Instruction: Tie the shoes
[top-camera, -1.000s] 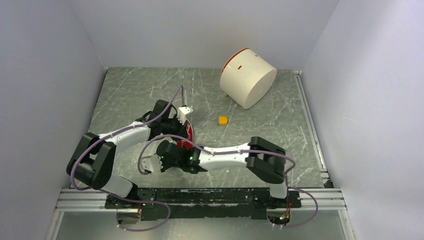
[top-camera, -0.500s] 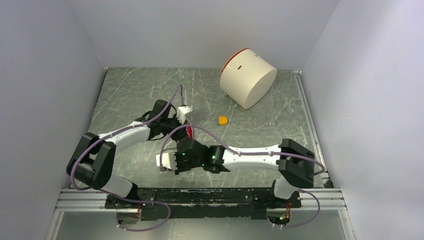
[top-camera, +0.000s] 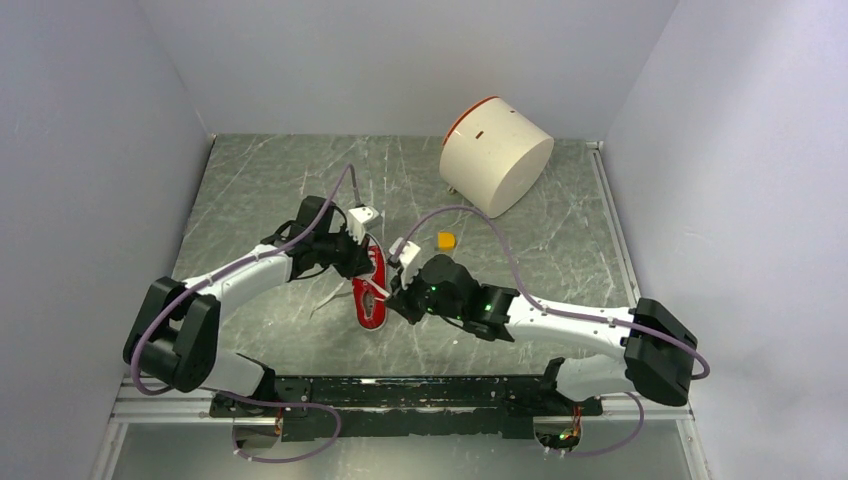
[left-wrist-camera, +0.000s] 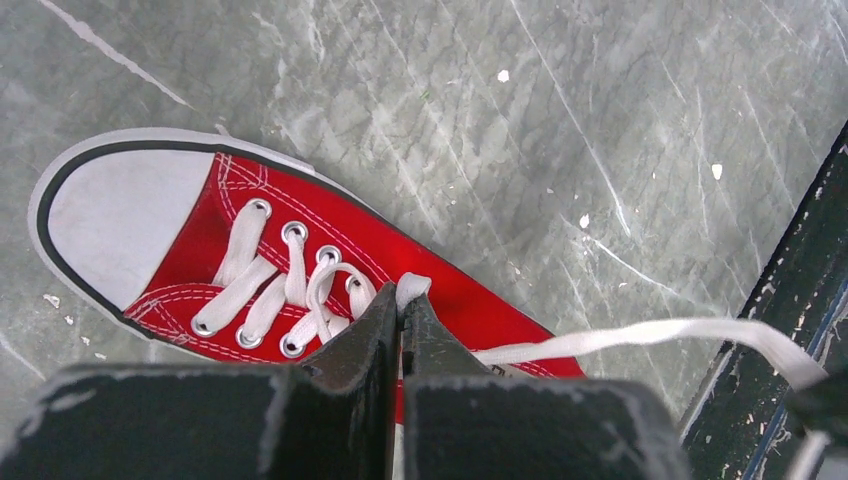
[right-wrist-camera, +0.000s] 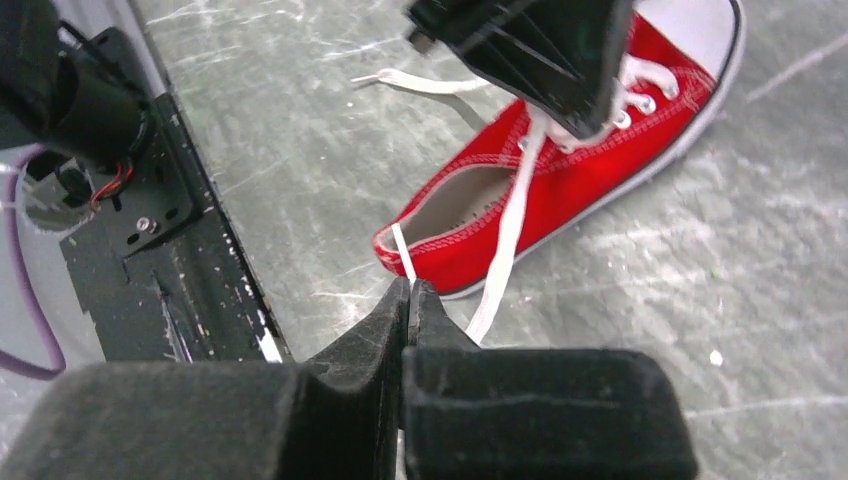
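My left gripper is pinching the lace loop (left-wrist-camera: 413, 287) over the eyelets. My right gripper should keep pulling the slack lace (left-wrist-camera: 690, 329) away until it is straight, and then let it go.
The red sneaker (top-camera: 371, 296) with white laces lies on the table between both grippers, toe cap pointing away from the arm bases. My left gripper (top-camera: 366, 264) is over the eyelets. In the left wrist view it (left-wrist-camera: 400, 296) is shut on a lace loop on top of the shoe (left-wrist-camera: 250, 240); another lace (left-wrist-camera: 650, 335) runs off to the right. My right gripper (top-camera: 394, 297) is at the shoe's right side. In the right wrist view it (right-wrist-camera: 408, 285) is shut on a thin lace strand at the heel of the shoe (right-wrist-camera: 520, 190).
A white drum with a red rim (top-camera: 495, 155) lies on its side at the back right. A small yellow block (top-camera: 446, 240) sits just behind the right gripper. A loose lace end (top-camera: 328, 302) trails left of the shoe. The black rail (top-camera: 400, 390) runs along the front edge.
My right arm has swung from the shoe's left front round to its right side, and the shoe now shows. My left gripper has shifted slightly back.
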